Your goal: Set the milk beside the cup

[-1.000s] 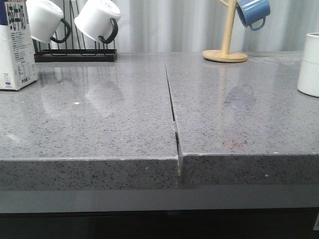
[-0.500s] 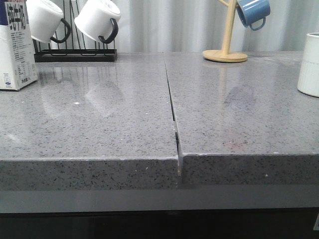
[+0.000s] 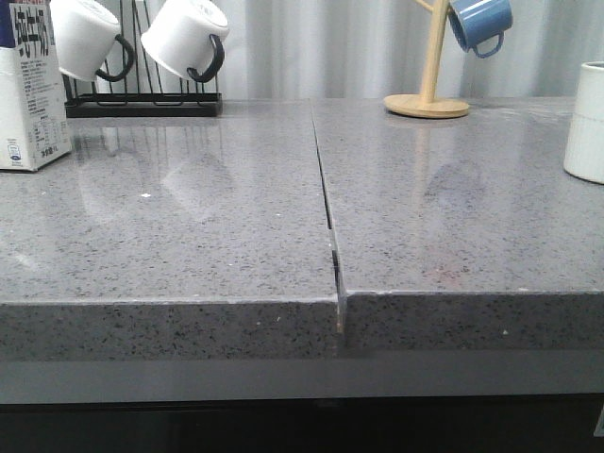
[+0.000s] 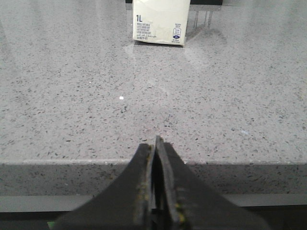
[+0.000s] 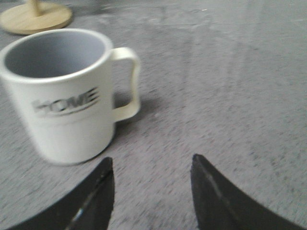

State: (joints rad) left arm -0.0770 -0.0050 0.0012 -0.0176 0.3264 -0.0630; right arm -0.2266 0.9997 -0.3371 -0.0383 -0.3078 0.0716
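I should keep moving in, because the cream cup's handle (image 5: 128, 56) faces the gap between my right gripper's open fingers. I should go on until the fingers are on both sides of the handle's upright bar (image 5: 135, 85), then close them.
The milk carton (image 3: 28, 90) stands upright at the far left of the grey counter; in the left wrist view its lower part (image 4: 159, 21) shows, marked "1L". The cream "HOME" cup (image 5: 62, 93) stands upright on the counter; in the front view only its edge (image 3: 587, 123) shows at the far right. My left gripper (image 4: 157, 142) is shut and empty, at the counter's front edge, far from the milk. My right gripper (image 5: 152, 165) is open and empty, just beside the cup. Neither gripper shows in the front view.
A black rack (image 3: 142, 102) with two white black-handled mugs (image 3: 184, 38) stands at the back left. A wooden mug tree (image 3: 427, 102) with a blue mug (image 3: 479, 24) stands at the back right. A seam (image 3: 326, 203) splits the counter.
The front view has not shifted: the milk carton and the cup edge sit in the same places in it. Nothing on the counter has moved.
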